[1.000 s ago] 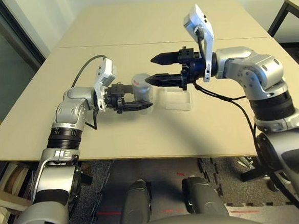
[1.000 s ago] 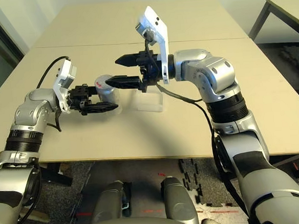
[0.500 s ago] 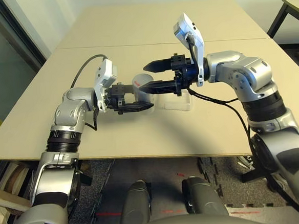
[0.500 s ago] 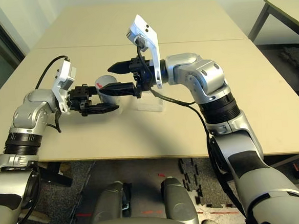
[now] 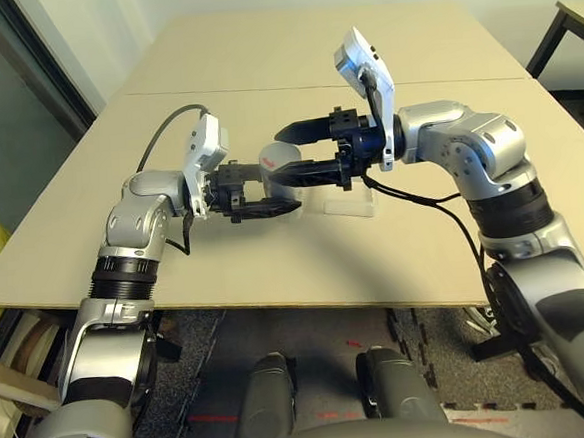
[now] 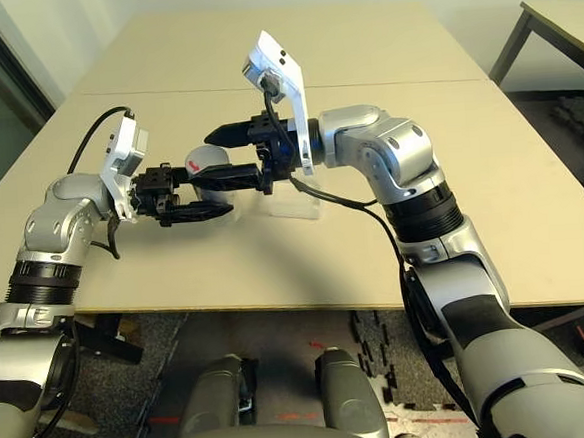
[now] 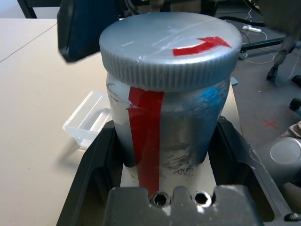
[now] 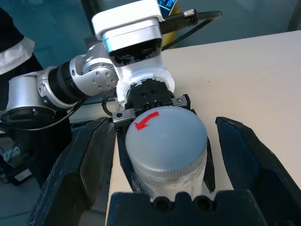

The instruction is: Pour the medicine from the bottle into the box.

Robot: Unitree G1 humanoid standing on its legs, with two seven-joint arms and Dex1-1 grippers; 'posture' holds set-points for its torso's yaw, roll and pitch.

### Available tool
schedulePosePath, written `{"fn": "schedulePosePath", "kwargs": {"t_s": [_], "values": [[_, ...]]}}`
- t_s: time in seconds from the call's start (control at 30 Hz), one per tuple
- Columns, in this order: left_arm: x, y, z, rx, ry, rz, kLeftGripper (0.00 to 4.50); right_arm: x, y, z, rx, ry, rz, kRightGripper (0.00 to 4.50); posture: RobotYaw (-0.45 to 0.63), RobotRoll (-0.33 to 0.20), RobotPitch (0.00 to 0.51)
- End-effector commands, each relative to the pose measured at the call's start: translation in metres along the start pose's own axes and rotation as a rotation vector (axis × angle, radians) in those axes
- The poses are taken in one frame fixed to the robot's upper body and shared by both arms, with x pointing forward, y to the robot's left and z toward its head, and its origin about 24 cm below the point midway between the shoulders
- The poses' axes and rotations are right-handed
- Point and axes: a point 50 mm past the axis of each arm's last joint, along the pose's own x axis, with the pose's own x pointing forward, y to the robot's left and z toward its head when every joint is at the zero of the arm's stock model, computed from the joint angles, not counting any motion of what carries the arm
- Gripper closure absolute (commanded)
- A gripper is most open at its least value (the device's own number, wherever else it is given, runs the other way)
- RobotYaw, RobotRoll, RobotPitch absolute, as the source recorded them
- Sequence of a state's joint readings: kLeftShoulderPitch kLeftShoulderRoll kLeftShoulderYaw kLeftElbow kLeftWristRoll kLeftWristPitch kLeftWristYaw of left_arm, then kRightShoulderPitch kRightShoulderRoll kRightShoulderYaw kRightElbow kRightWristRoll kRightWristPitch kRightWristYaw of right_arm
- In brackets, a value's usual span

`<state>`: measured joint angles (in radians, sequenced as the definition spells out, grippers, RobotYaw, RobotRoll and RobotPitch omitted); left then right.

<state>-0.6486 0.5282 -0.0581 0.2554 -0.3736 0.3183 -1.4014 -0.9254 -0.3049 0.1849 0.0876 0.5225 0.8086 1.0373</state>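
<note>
The flat cap [image 8: 167, 136] shuts the bottle in my left gripper. Next, my right gripper grips the cap's rim [image 8: 178, 174] and turns the cap before pouring.
The silver-grey bottle [image 5: 276, 166], with a red strip on its label and a red arrow on its flat cap [image 7: 169, 47], stands upright over the table just left of the middle. My left gripper [image 5: 270, 192] is shut on the bottle's lower body from the left. From the right, my right gripper [image 5: 274, 155] reaches in open, one finger [image 8: 89, 165] on each side of the cap with a gap to it. The clear shallow box [image 5: 351, 200] lies on the table just right of the bottle, under the right wrist.
The beige table [image 5: 305, 258] is made of two tops joined along a seam [image 5: 213, 91] behind the arms. A black cable [image 5: 421, 202] hangs from the right wrist over the table. Another table's leg [image 5: 550, 36] shows at the far right.
My right gripper has moved left and a little down, so its open fingers now straddle the bottle's cap. The left gripper and bottle have stayed put.
</note>
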Motion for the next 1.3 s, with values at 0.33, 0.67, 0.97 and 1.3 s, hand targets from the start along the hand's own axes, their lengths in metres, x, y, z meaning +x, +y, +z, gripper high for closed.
{"fn": "schedulePosePath", "kwargs": {"t_s": [0.33, 0.67, 0.97, 1.3], "values": [[-0.001, -0.004, 0.0, -0.015, -0.043, 0.01, 1.68, 0.007, -0.005, -0.002, -0.004, -0.008, -0.006, 1.76, -0.05, 0.0, 0.034], [0.002, -0.009, 0.002, -0.029, -0.061, -0.03, 1.68, 0.001, 0.004, 0.009, 0.004, -0.143, 0.296, 1.76, -0.03, 0.0, 0.032], [0.001, -0.015, 0.005, -0.043, -0.059, -0.067, 1.68, 0.009, 0.004, 0.006, 0.023, -0.109, 0.434, 1.79, -0.01, 0.0, 0.036], [0.0, -0.018, 0.003, -0.055, -0.053, -0.077, 1.68, 0.014, 0.0, 0.002, 0.004, -0.096, 0.401, 0.87, -0.02, 0.0, 0.041]]}}
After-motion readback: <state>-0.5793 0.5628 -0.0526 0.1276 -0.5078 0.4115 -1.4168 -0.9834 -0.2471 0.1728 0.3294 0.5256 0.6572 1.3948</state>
